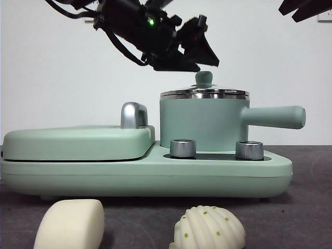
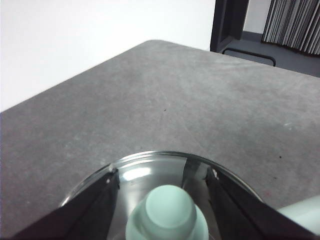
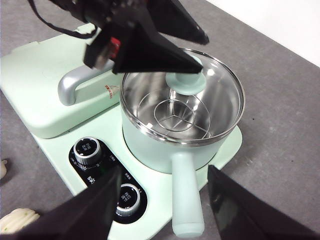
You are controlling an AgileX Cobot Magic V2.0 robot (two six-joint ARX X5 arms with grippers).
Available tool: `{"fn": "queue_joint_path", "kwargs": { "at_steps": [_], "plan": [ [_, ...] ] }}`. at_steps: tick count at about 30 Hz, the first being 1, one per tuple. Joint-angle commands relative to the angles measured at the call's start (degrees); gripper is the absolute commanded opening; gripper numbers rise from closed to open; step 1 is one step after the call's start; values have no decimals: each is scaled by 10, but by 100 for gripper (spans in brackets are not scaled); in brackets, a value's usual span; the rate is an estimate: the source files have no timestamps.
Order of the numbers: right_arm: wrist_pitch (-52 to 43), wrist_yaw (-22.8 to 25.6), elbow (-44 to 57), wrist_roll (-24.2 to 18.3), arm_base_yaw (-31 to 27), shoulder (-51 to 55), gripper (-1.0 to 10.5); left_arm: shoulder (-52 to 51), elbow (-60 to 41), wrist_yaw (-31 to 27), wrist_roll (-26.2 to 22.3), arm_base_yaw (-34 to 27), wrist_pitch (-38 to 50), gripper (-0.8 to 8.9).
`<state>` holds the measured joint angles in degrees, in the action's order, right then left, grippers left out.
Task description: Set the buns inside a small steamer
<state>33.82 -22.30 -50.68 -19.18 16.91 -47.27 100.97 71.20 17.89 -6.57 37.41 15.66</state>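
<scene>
The lid's steel rim (image 1: 205, 95) just rests on the steamer's edge. The glass lid (image 1: 224, 88) will come straight off when I lift, and the steamer will stay behind.
The small steamer (image 1: 199, 124) stands on the right half of the green cooker with its glass lid (image 1: 205, 93) on, side handle (image 1: 275, 116) pointing right. My left gripper (image 1: 199, 59) hangs open just over the lid's green knob (image 2: 167, 215), one jaw on each side of it and nothing gripped. In the right wrist view the left gripper (image 3: 185, 50) sits above the steamer (image 3: 165, 145). Both buns lie on the table in front of the cooker: the smooth one (image 1: 70, 225) to the left, the ridged one (image 1: 207, 228) to the right. My right gripper (image 3: 162, 172) waits open, high above the steamer's handle.
The flat griddle lid (image 1: 78, 142) with its steel handle (image 1: 134, 115) fills the cooker's left half. Two steel dials (image 1: 182, 148) (image 1: 249, 150) sit in front of the steamer. Grey table surface (image 2: 165, 100) stretches beyond the cooker to a white wall.
</scene>
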Motion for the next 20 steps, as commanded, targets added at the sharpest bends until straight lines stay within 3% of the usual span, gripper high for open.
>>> {"fn": "queue_joint_path", "kwargs": {
  "at_steps": [1,15,20],
  "plan": [
    [-8,0,-12,8,3,-2,275,21,15,-1,2,5,6,285],
    [-10,0,-12,8,3,-2,275,33,15,-2,0,5,-11,264],
    [-10,0,-12,8,3,-2,275,33,15,-1,0,5,-19,7]
  ]
}}
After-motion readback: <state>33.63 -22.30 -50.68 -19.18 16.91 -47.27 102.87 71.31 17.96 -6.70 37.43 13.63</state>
